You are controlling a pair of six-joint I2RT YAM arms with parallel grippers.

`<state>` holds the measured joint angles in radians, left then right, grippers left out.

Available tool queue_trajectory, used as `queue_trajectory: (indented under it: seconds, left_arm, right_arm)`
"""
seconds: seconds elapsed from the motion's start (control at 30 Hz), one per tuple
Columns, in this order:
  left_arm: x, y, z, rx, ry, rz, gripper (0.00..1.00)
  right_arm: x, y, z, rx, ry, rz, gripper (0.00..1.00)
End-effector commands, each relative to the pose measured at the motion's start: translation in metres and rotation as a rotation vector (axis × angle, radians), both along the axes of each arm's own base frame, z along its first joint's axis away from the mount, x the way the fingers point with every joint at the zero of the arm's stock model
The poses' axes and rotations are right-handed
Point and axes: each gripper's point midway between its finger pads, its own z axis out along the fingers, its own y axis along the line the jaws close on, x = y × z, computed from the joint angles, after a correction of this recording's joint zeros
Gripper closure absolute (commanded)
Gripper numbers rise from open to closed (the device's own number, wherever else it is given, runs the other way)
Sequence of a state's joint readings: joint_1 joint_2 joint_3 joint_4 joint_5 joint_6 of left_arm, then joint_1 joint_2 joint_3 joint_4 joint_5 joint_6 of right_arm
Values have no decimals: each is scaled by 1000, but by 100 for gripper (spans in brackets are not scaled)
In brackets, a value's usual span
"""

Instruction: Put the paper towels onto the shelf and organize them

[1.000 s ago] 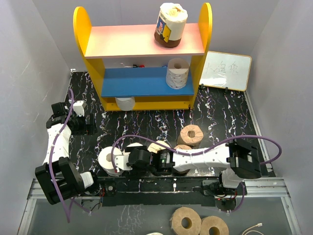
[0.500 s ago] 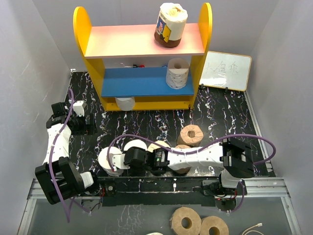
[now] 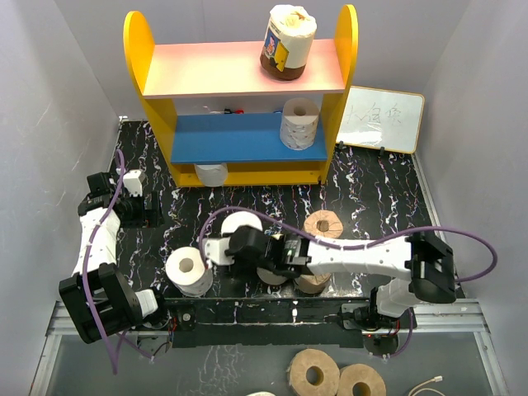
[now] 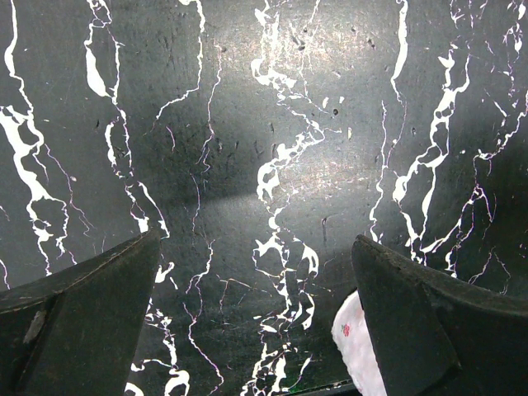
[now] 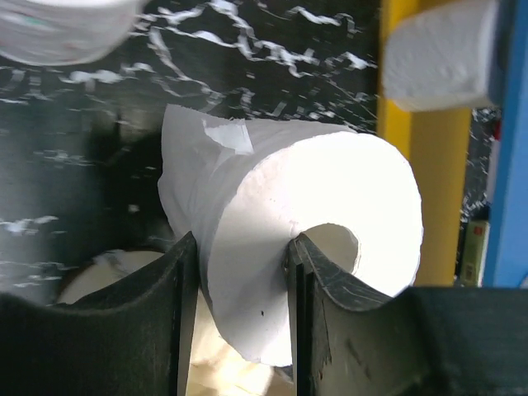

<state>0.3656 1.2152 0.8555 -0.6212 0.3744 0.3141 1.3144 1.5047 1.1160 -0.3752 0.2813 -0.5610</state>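
Note:
The held roll (image 3: 239,221) is upright and the space (image 3: 257,175) beside the white roll under the blue board is open, so my right gripper keeps moving in and lets go there.
My right gripper (image 3: 233,239) is shut on a white paper towel roll (image 3: 241,223), held above the table in front of the shelf (image 3: 247,136). In the right wrist view the gripper (image 5: 239,247) has one finger in the core and one outside the roll (image 5: 330,190). A tan wrapped roll (image 3: 288,41) stands on the pink upper board. A white roll (image 3: 299,124) stands on the blue board. Another white roll (image 3: 212,173) lies under the shelf. A white roll (image 3: 188,271) stands at the near left. Tan rolls (image 3: 323,223) sit beside and under my right arm. My left gripper (image 3: 147,208) is open and empty (image 4: 256,272).
A small whiteboard (image 3: 384,118) with writing leans at the back right. Two tan rolls (image 3: 313,375) lie below the table's front edge. White walls close in both sides. The shelf's yellow bottom board (image 5: 412,165) is ahead of the held roll.
My right gripper closed on one of the two white rolls at the near left and lifted it up and away toward the shelf. The left arm has not moved.

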Motion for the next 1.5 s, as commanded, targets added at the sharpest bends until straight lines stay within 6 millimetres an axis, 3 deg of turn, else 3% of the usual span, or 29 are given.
queue_trajectory:
  seconds: [0.0,0.2,0.33,0.63,0.73,1.0,1.47]
  left_arm:
    - [-1,0,4,-8,-13,1,1]
    - [-2,-1,10,-5,-41,-4,1]
    - [-2,0,10,-6,-41,0,1]
    - [-2,0,3,-20,-7,1,1]
    - [-2,0,4,-20,-11,-1,1]
    - [-2,0,6,-16,-20,-2,1]
    - [-3,2,6,-13,-22,5,1]
  right_arm:
    - [46,1,65,171,-82,-29,89]
    - [89,-1,66,196,-14,-25,79]
    - [116,2,63,212,45,-40,79]
    - [152,25,36,172,129,-18,86]
    - [168,29,37,180,129,-41,86]
    - [199,22,24,168,114,-98,86]
    - [246,23,38,207,7,-171,85]
